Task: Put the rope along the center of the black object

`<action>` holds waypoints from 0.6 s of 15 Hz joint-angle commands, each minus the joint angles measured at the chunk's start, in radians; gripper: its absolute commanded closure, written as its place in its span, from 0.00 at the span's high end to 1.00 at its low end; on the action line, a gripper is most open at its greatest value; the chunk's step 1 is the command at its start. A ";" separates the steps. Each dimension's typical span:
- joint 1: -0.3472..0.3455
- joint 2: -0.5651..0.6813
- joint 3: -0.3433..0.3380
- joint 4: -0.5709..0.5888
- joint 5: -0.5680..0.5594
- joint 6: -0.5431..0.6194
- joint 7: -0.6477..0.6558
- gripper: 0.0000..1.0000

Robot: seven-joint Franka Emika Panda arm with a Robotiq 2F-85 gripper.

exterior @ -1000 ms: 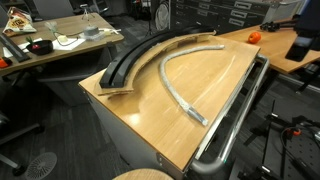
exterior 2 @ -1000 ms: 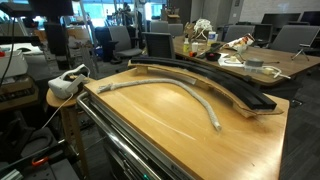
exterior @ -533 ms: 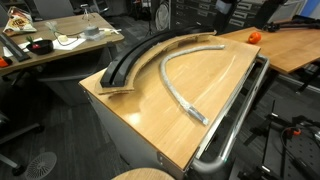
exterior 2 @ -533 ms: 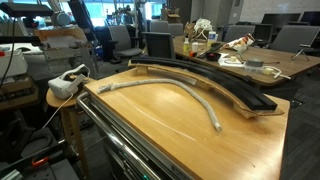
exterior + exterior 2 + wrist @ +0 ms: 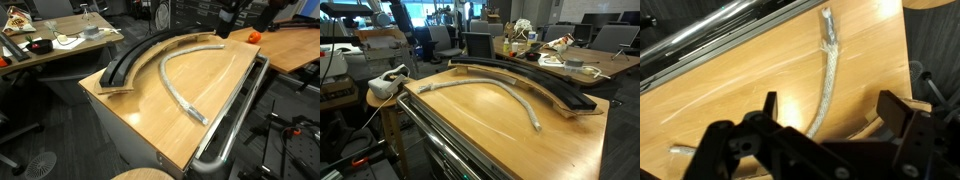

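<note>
My open fingers have the rope (image 5: 824,100) lengthwise between them, clear of the black object, so I should keep lowering toward the frayed end (image 5: 190,109) and close there.
The rope (image 5: 176,88) lies in a silvery-grey curve on the wooden tabletop, beside the black object (image 5: 128,62) and apart from it. Both exterior views show this long black arc-shaped track (image 5: 532,86) on its brown cardboard base, with the rope (image 5: 535,122) on the table on its inner side. My gripper (image 5: 228,18) hangs high over the far end of the table, cut off by the frame's top edge. In the wrist view the gripper (image 5: 830,100) is open and empty, well above the rope (image 5: 825,75), whose frayed end points toward the rail.
A shiny chrome tube rail (image 5: 236,118) runs along the table's long edge and shows in the wrist view too (image 5: 710,35). An orange object (image 5: 254,36) sits on the neighbouring desk. A white headset (image 5: 384,84) rests past the table's end. Cluttered desks stand behind.
The arm has moved across in an exterior view and now hangs over the far end of the table. Rope and black track have not moved. The gripper stays open.
</note>
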 commanded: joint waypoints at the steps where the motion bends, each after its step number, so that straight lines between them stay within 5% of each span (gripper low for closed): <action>1: 0.001 0.120 -0.006 0.055 -0.057 -0.007 0.004 1.00; 9: 0.014 0.469 -0.058 0.185 -0.092 0.138 0.009 1.00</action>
